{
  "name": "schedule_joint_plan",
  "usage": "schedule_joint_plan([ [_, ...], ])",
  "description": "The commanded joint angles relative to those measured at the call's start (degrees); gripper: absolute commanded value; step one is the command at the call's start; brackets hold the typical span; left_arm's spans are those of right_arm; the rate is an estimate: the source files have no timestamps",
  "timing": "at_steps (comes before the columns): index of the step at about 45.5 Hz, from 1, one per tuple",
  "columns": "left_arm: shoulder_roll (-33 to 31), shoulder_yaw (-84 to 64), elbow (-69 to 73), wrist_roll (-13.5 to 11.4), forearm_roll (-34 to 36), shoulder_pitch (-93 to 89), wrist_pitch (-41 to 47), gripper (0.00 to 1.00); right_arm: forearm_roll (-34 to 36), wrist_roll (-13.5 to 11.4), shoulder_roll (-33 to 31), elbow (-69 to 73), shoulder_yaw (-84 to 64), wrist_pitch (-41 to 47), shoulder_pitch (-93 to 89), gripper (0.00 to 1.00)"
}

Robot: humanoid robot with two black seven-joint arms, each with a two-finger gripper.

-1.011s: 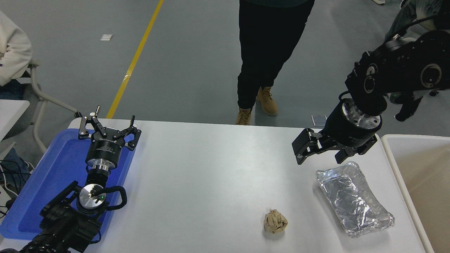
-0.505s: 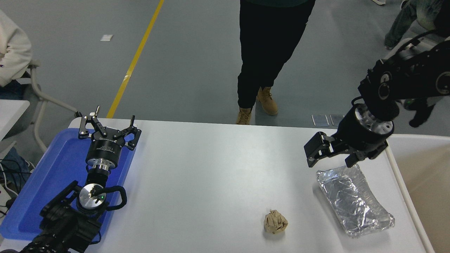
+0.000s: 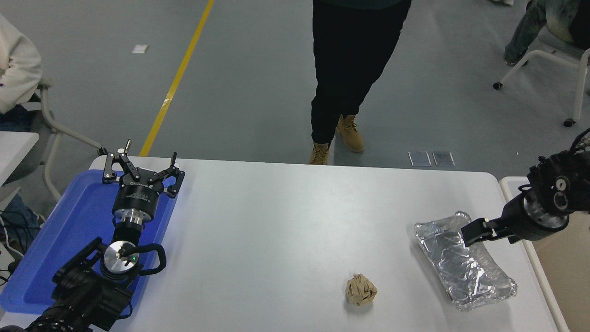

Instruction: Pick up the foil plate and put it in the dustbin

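I expect the foil plate [image 3: 465, 264] to keep its open shape when I pick it up by one side, because a raised, crinkled rim [image 3: 486, 299] goes around the foil.
The foil plate [image 3: 463, 266] lies flat on the white table [image 3: 276, 221] near its right edge, shiny and crinkled. The dustbin [image 3: 544, 288] stands just right of the table, only its left rim and beige inside in view. My right gripper [image 3: 487, 237] comes in low from the right edge, over the dustbin's rim. It is open, with one finger [image 3: 474, 229] over the plate's far right rim. Whether it touches the foil I cannot tell. My left gripper [image 3: 140, 167] is parked open over the blue tray at the lower left.
A crumpled brown paper ball [image 3: 361, 290] lies on the table left of the plate. The blue tray [image 3: 69, 230] sits at the table's left edge. A person in dark trousers and tan boots [image 3: 343, 133] stands at the far side. Chairs stand at both upper corners.
My right arm has swung right and down from above the table's far side to low over the dustbin's rim. Its gripper has dropped to the plate's far right rim. The plate has not moved.
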Motion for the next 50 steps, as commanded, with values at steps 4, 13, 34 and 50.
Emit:
schedule_joint_plan([
  [4, 0.0, 0.0, -0.01, -0.03, 0.0, 0.07, 0.0, 1.0, -6.15, 0.02, 1.55, -12.02, 6.09, -7.6, -15.41, 1.0],
  [13, 0.0, 0.0, -0.01, -0.03, 0.0, -0.02, 0.0, 1.0, -6.33, 0.02, 5.6, -20.02, 6.89, -10.68, -22.08, 1.0],
  [34, 0.0, 0.0, -0.01, 0.06, 0.0, 0.07, 0.0, 1.0, -6.33, 0.19, 9.91, -26.09, 7.5, -12.79, -27.1, 0.99],
  [50, 0.0, 0.0, -0.01, 0.06, 0.0, 0.07, 0.0, 1.0, -6.41, 0.19, 10.43, -27.24, 7.5, -14.55, -28.95, 0.39],
])
